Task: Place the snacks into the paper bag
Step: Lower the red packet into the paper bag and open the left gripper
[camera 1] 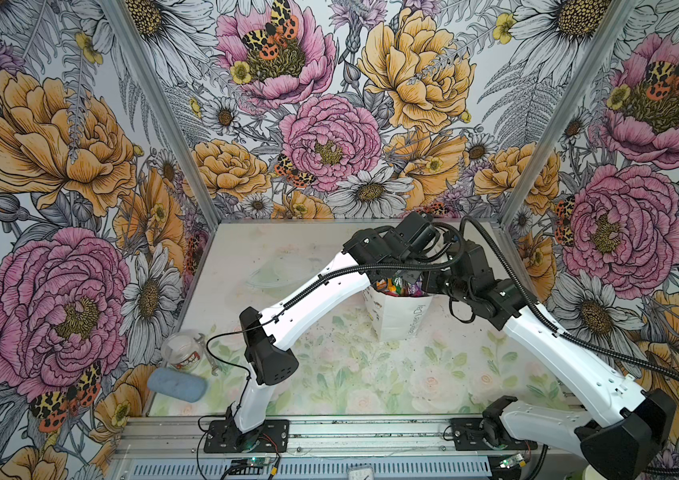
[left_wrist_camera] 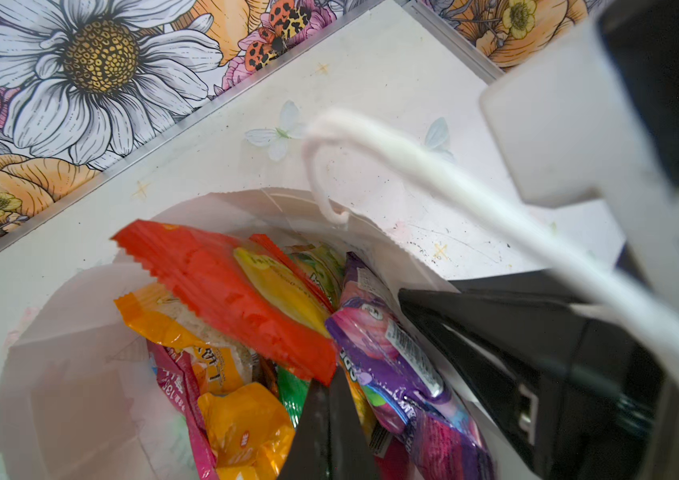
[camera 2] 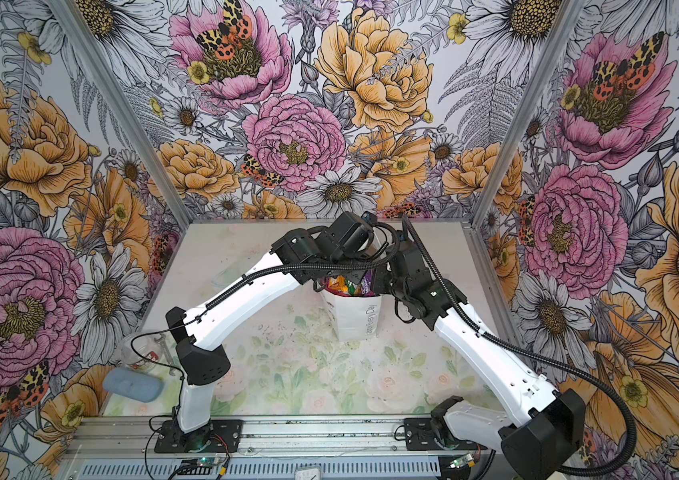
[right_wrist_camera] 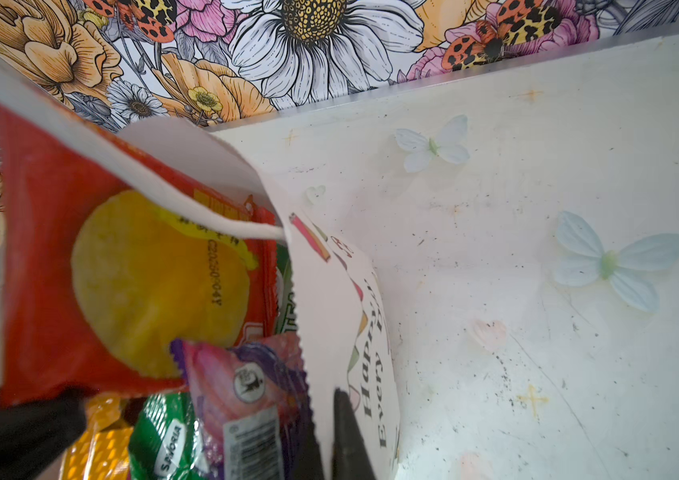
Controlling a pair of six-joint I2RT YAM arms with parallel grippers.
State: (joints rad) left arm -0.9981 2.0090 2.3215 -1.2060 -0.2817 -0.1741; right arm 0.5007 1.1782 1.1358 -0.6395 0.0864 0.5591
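Observation:
My left gripper keeps lowering the red-orange packet, which is inside the bag's opening [left_wrist_camera: 247, 292] while my right gripper holds the bag's side, and lets go of it among the snacks [left_wrist_camera: 290, 393].
The white paper bag [camera 1: 396, 322] [camera 2: 354, 322] stands upright near the middle of the table, a little to the right, and both arms reach over its mouth. Several snacks [camera 1: 398, 286] [camera 2: 344, 286] fill it. On top lies a red-orange packet with a yellow circle [left_wrist_camera: 221, 286] [right_wrist_camera: 51, 257], beside a purple one [left_wrist_camera: 387, 353], orange ones [left_wrist_camera: 246, 424] and a green one [right_wrist_camera: 163, 436]. My left gripper [left_wrist_camera: 331, 376] is inside the bag, shut on the red-orange packet's corner. My right gripper [right_wrist_camera: 327, 411] is shut on the bag's wall [right_wrist_camera: 321, 316], one finger inside and one outside. A white cord handle [left_wrist_camera: 412, 166] loops above.
A clear plastic cup [camera 1: 183, 347] [camera 2: 142, 353] and a blue-grey oblong case [camera 1: 177, 384] [camera 2: 133, 384] sit at the front left corner, with a small metal wrench [camera 1: 211, 361] beside them. Flowered walls close in the table on three sides.

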